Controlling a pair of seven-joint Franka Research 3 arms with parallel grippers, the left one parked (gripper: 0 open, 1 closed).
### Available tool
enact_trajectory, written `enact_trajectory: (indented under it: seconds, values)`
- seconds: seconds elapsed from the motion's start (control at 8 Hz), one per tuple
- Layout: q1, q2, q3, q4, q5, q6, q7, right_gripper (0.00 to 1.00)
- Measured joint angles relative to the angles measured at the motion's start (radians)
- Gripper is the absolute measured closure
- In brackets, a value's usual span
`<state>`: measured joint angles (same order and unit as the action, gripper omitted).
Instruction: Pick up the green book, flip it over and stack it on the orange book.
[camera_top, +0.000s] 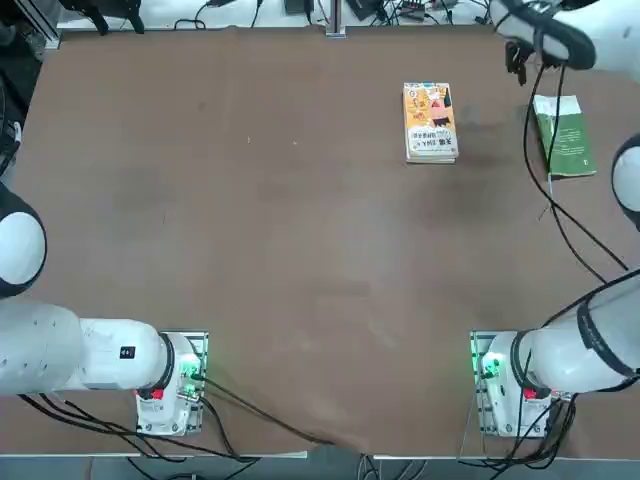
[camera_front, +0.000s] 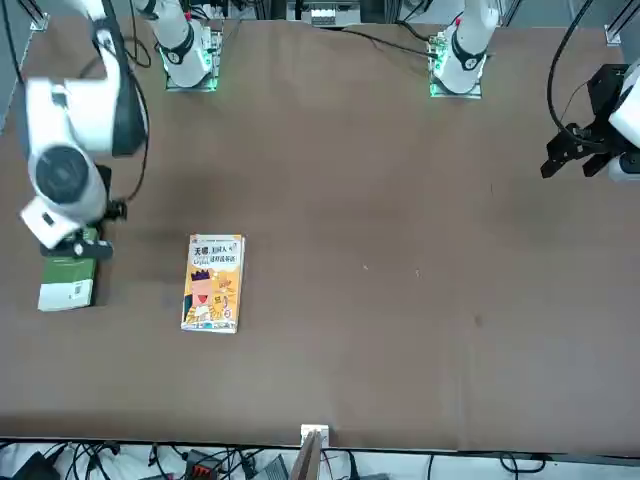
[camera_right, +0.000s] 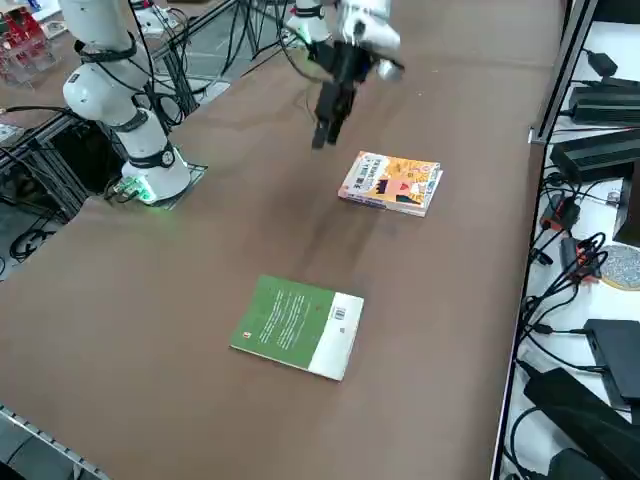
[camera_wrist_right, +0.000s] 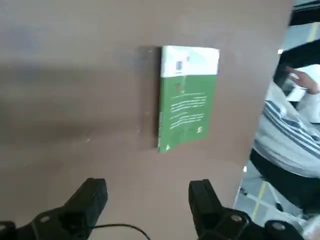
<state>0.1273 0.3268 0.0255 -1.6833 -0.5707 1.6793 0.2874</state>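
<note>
The green book's raised edge (camera_front: 68, 283) has a dark gap (camera_front: 96, 285) along it, so I should expect a slim marker to be hidden under it when I lift the book.
The green book (camera_top: 563, 135) lies flat near the table's right edge, its green cover with a white band facing up; it also shows in the front view (camera_front: 68, 280), the side view (camera_right: 298, 325) and the wrist view (camera_wrist_right: 187, 95). The orange book (camera_top: 430, 121) lies flat to its left, cartoon cover up (camera_front: 213, 282) (camera_right: 392, 182). My right gripper (camera_top: 519, 62) hangs well above the table beside the green book's far end (camera_right: 325, 130). It is open and holds nothing (camera_wrist_right: 147, 197). Both fingers (camera_wrist_right: 92, 195) are apart from the book.
The brown table's right edge (camera_right: 520, 200) runs close to the green book, with cables and black boxes (camera_right: 600, 100) beyond the far edge. A person in a striped sleeve (camera_wrist_right: 290, 145) stands past the right edge. The arm bases (camera_top: 500, 385) sit at the near side.
</note>
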Motion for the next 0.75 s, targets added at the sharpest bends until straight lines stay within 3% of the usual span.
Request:
enact_trajectory:
  seconds: [0.5,0.75]
  values:
    - [-0.007,0.193,-0.003,-0.083,-0.319,0.116,0.387,0.06]
    - [-0.013,0.294,-0.01,-0.086,-0.459,0.156,0.5,0.08]
